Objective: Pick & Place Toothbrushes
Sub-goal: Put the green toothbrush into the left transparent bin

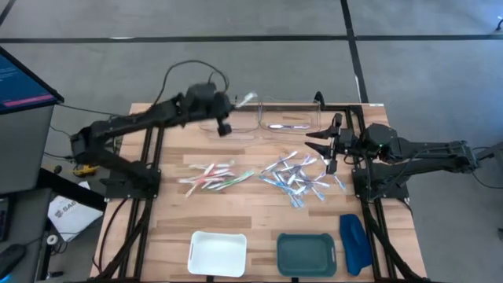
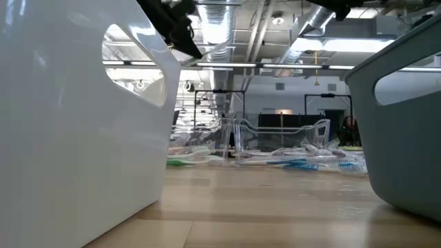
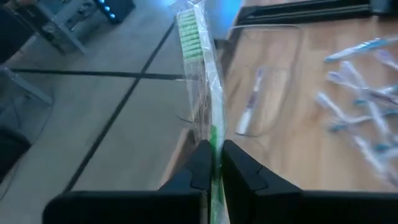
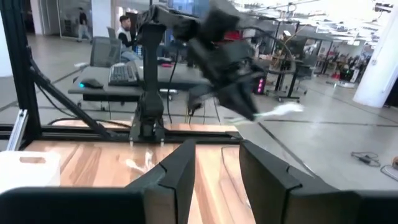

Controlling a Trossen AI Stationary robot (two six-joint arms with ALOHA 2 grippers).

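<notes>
The green toothbrush's bristle head (image 1: 248,98) is pointing beyond the far edge of the table. My left gripper therefore needs to turn back and tilt it down over the empty clear tray (image 1: 242,123).
My left gripper (image 1: 229,110) is raised over the table's far edge, near a clear tray (image 1: 236,119), and is shut on a green toothbrush in a clear wrapper (image 3: 200,68). In the right wrist view the same toothbrush (image 4: 278,112) sticks out sideways. A pile of pink, green and white toothbrushes (image 1: 212,176) lies mid-table, with a pile of blue ones (image 1: 299,178) to its right. My right gripper (image 1: 324,149) hovers open by the blue pile's far right side, touching nothing. My left gripper pinches the wrapped green toothbrush by its handle (image 3: 214,144) between the two fingers (image 3: 200,163). The toothbrush lies along the fingers and its bristle head (image 3: 186,31) points out ahead of them. It is lifted clear of the table.
A second clear tray (image 1: 288,118) with one toothbrush in it stands at the far edge. A white bin (image 1: 218,253), a teal bin (image 1: 306,253) and a dark-blue oblong object (image 1: 354,244) sit along the near edge. Bare wood lies between piles and bins.
</notes>
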